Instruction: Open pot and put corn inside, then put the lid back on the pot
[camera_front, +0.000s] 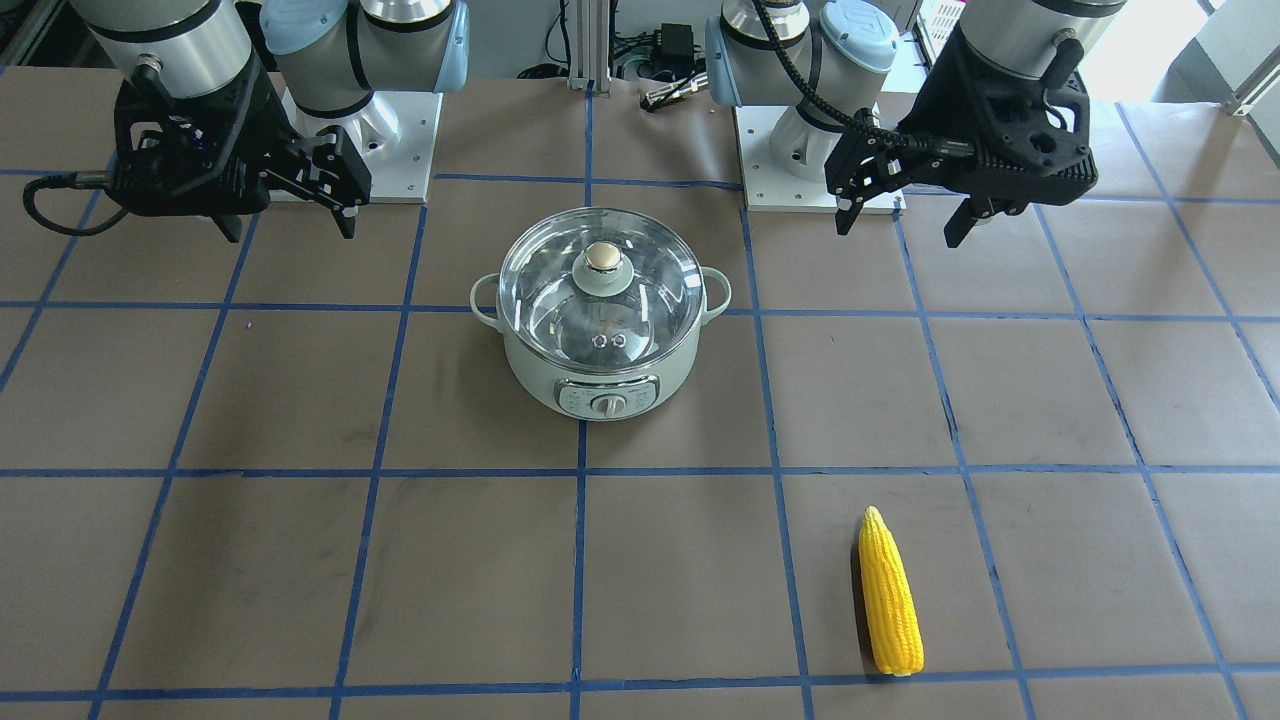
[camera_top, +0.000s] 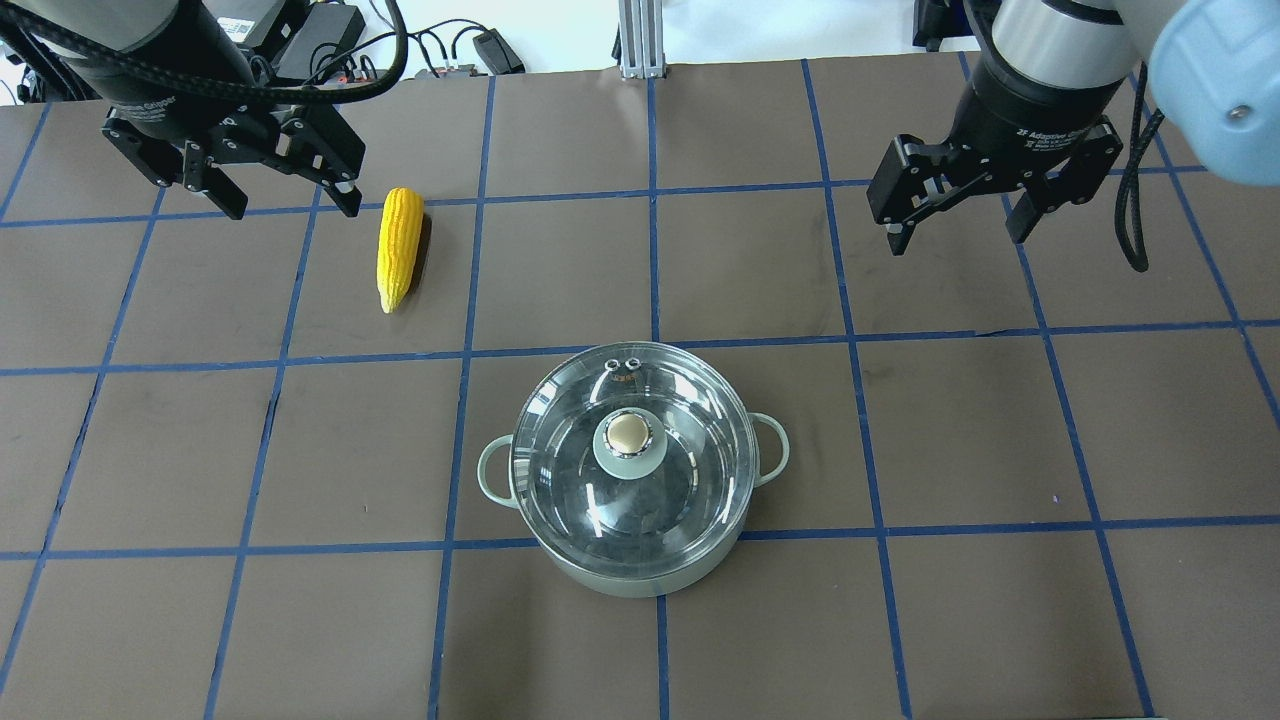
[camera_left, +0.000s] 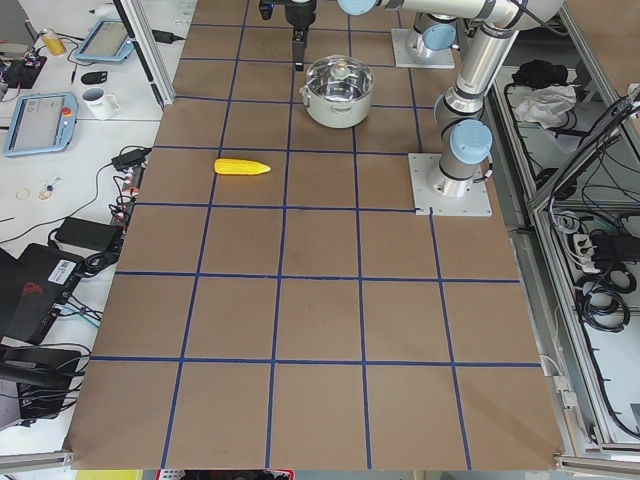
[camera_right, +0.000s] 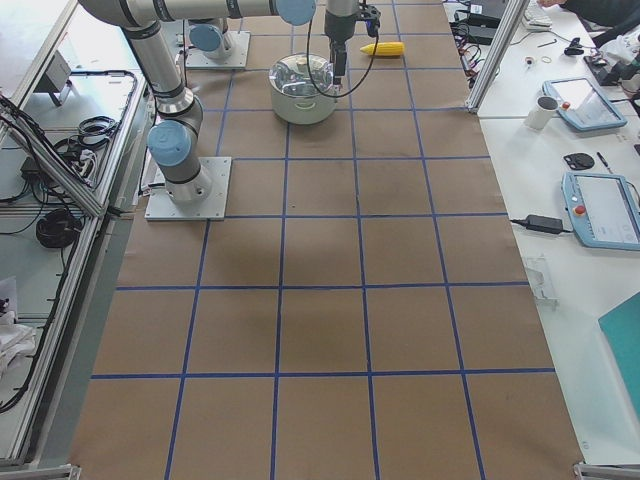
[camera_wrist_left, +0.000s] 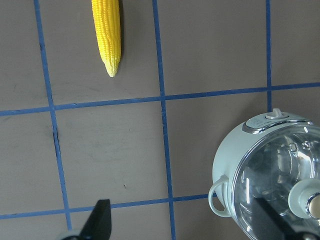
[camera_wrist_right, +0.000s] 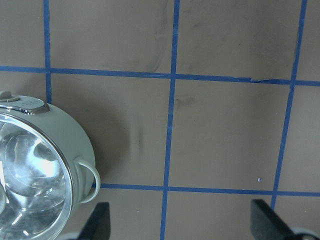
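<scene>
The mint-green pot (camera_front: 535, 373) should be empty when I lift the glass lid, because only shiny metal (camera_front: 582, 322) can be seen through the lid.
The mint-green pot (camera_front: 540, 372) stands mid-table with the glass lid (camera_front: 655, 300) seated on it, knob up. It also shows in the overhead view (camera_top: 620, 582) with its lid (camera_top: 690, 500). The yellow corn (camera_front: 890, 595) lies flat on the table, apart from the pot, on my left side (camera_top: 398, 248). My left gripper (camera_top: 295, 211) is open and empty, raised above the table beside the corn. My right gripper (camera_top: 957, 242) is open and empty, raised on the other side. The left wrist view shows the corn (camera_wrist_left: 107, 30) and the pot (camera_wrist_left: 235, 165); the right wrist view shows the pot (camera_wrist_right: 60, 135).
The brown table has a blue tape grid. The arm bases (camera_front: 360, 150) (camera_front: 810, 150) stand on plates behind the pot. Cables (camera_top: 420, 50) lie along the far edge. Side benches hold a tablet (camera_left: 40, 120) and a mug (camera_right: 545, 110).
</scene>
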